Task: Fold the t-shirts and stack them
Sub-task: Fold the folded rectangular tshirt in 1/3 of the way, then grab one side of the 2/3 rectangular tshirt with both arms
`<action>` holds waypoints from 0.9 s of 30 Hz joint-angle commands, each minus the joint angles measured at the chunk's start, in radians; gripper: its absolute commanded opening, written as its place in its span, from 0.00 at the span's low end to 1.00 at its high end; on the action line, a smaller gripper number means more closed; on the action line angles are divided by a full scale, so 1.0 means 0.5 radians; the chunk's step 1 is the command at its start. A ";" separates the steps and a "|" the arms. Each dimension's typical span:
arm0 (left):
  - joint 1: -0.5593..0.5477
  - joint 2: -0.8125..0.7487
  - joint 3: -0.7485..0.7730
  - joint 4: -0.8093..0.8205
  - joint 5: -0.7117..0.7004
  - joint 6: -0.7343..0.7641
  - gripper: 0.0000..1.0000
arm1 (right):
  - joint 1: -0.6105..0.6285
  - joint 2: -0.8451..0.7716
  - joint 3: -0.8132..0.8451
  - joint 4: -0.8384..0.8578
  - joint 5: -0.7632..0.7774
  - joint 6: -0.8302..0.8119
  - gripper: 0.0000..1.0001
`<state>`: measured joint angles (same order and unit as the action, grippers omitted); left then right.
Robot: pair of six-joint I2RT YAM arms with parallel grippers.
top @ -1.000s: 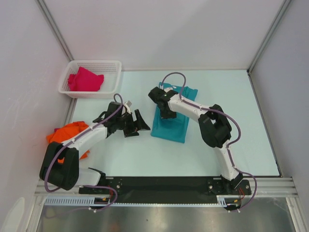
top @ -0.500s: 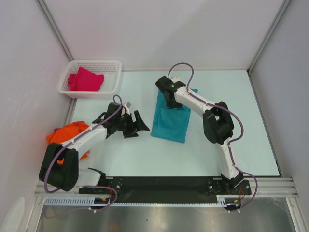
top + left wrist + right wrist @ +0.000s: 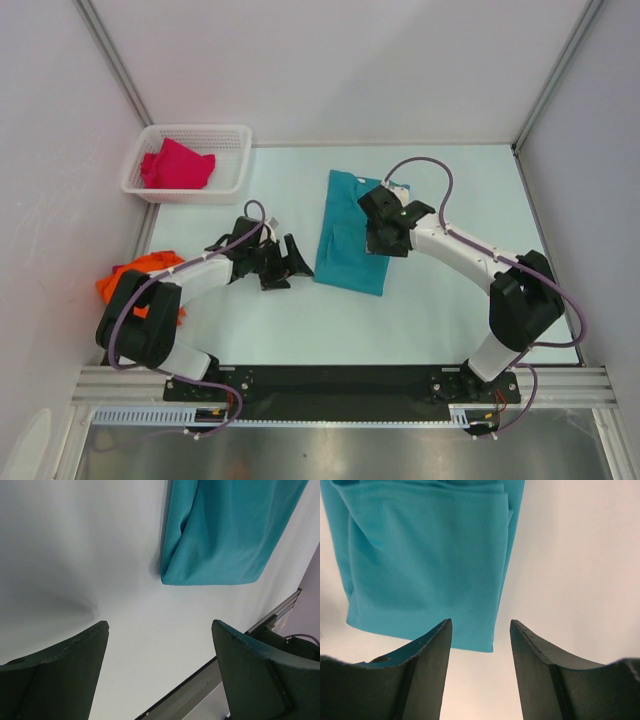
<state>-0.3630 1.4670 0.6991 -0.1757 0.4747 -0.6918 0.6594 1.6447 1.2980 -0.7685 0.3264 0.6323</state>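
My left gripper should keep moving toward the teal-blue t-shirt's near corner, which lies free ahead of the gripper's open fingers, until the fingers are around that corner.
The teal-blue t-shirt lies flat on the table as a long folded strip; it also shows in the left wrist view and the right wrist view. My right gripper hovers open over the strip's right edge, nothing between its fingers. Just left of the strip's near end, my left gripper stands wide open over bare table, apart from the cloth. The orange t-shirt is crumpled at the table's left edge under the left arm. The magenta-red t-shirt lies in the basket.
A white lattice basket stands at the back left corner. Grey walls close in the table on the left, back and right. A black rail carrying both arm bases runs along the near edge.
My right gripper rose over the teal shirt and swung to the strip's right edge with wider jaws. The shirt still lies as it did. The left arm barely shifted.
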 commanded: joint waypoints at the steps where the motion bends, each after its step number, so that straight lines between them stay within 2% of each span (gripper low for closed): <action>1: -0.056 0.091 -0.017 0.146 -0.008 -0.037 0.89 | 0.065 -0.056 -0.105 0.107 -0.082 0.125 0.56; 11: -0.139 0.198 -0.039 0.222 -0.054 -0.058 0.89 | 0.255 -0.050 -0.332 0.193 -0.113 0.294 0.56; 17: -0.182 0.241 -0.097 0.327 -0.090 -0.074 0.89 | 0.274 -0.080 -0.485 0.227 -0.097 0.352 0.56; 27: -0.237 0.398 -0.103 0.468 -0.115 -0.114 0.89 | 0.277 -0.102 -0.522 0.184 -0.024 0.355 0.56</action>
<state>-0.4633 1.5993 0.6788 0.0853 0.4831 -0.7628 0.7959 1.6302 1.0397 -0.6796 0.2756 0.7933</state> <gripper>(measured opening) 0.891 0.558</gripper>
